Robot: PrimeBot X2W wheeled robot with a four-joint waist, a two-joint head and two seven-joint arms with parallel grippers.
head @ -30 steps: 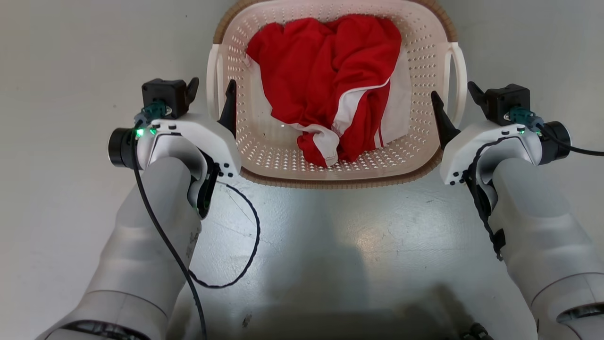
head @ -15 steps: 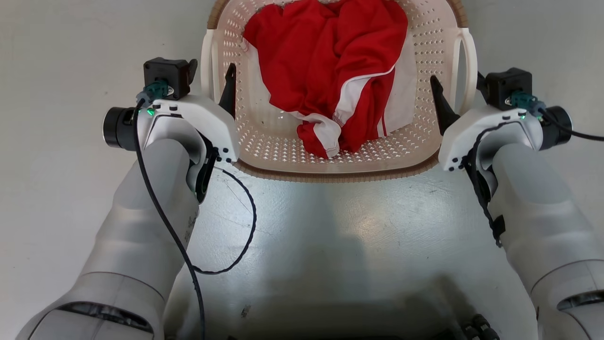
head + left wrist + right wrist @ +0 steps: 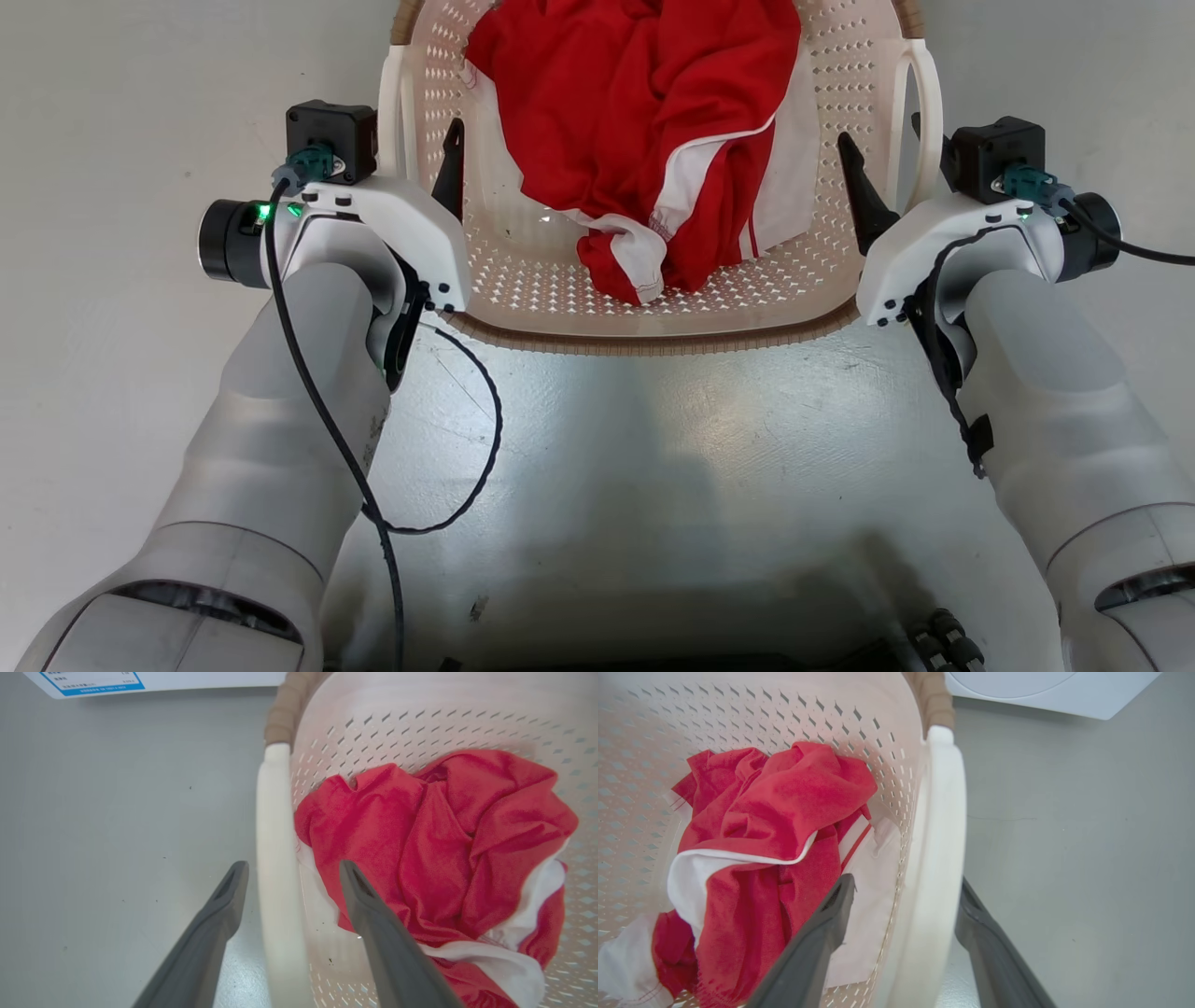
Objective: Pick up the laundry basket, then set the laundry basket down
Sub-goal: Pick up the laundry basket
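My gripper will carry the basket, and the red and white garment [image 3: 661, 140] will come along in the same heap because it lies slumped below the brown rim [image 3: 661, 341].
The cream perforated laundry basket [image 3: 653, 322] with its brown woven-look rim sits on the grey floor, holding a red and white garment [image 3: 644, 112]. My left gripper [image 3: 415, 131] is open and straddles the basket's left loop handle [image 3: 275, 835], one finger inside the basket and one outside, with small gaps either side. My right gripper [image 3: 882, 131] is open too. It straddles the right loop handle [image 3: 938, 812], whose outer side lies close against the outer finger [image 3: 971, 914].
A white washing machine [image 3: 1041, 686] stands beyond the basket. Its lower panel bears a blue-edged label [image 3: 93, 681]. Grey floor [image 3: 93, 280] stretches on both sides. A black cable [image 3: 476, 457] loops off my left forearm.
Both grippers have moved down over the basket's handles, deeper astride them. The basket now looks a little larger and higher in the head view.
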